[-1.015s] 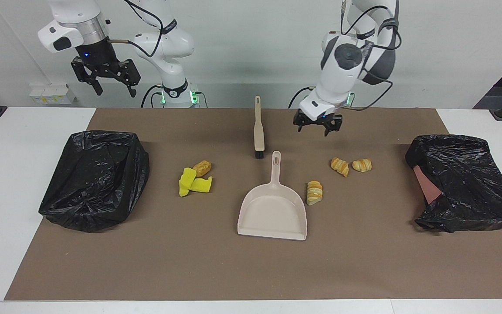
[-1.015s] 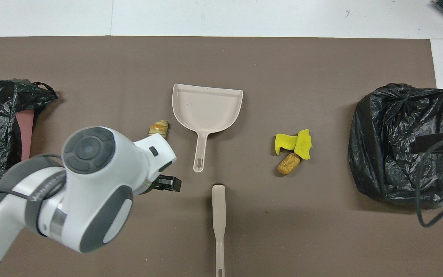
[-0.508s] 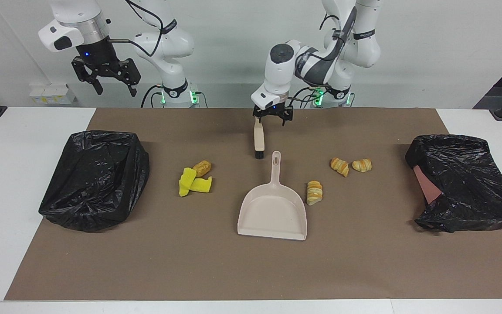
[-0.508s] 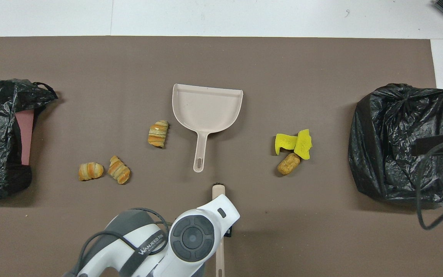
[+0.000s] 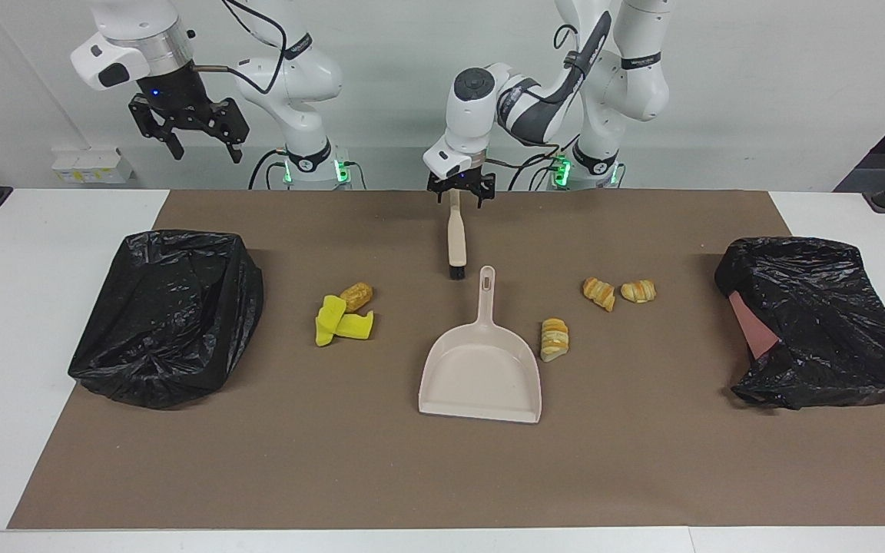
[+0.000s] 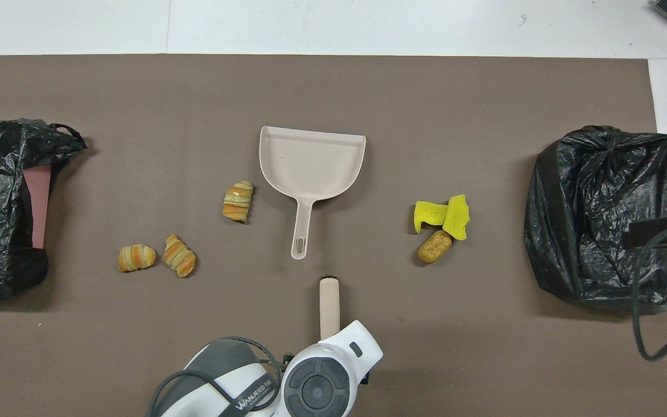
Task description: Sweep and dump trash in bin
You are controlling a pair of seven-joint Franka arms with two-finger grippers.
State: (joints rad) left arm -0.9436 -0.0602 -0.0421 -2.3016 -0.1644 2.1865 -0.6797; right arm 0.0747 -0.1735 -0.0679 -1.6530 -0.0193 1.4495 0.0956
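Observation:
My left gripper should keep moving gently toward the handle's end (image 5: 455,199) until its open fingers, which straddle the narrow beige brush handle (image 5: 455,227), close firmly around it.
The trash is three croissants (image 5: 555,339) (image 5: 598,293) (image 5: 638,290) toward the left arm's end, and a bread roll (image 5: 356,296) with yellow sponge pieces (image 5: 339,322) toward the right arm's end. They also show in the overhead view: croissants (image 6: 238,201) (image 6: 179,263) (image 6: 136,258), roll (image 6: 434,247), sponges (image 6: 443,214). The beige brush (image 5: 455,242) lies nearer to the robots than the beige dustpan (image 5: 481,369). My left gripper (image 5: 458,193) is low at the brush handle's end, jaws open on either side of it. My right gripper (image 5: 204,150) waits open, raised high.
A black-bagged bin (image 5: 170,315) stands at the right arm's end of the brown mat and another (image 5: 819,322) at the left arm's end. In the overhead view the left arm's wrist (image 6: 322,382) covers the brush handle (image 6: 329,304); the dustpan (image 6: 312,162) lies farther out.
The left arm has swung from above the two croissants to the brush, then drawn back along the handle to its end. The right gripper has hardly moved.

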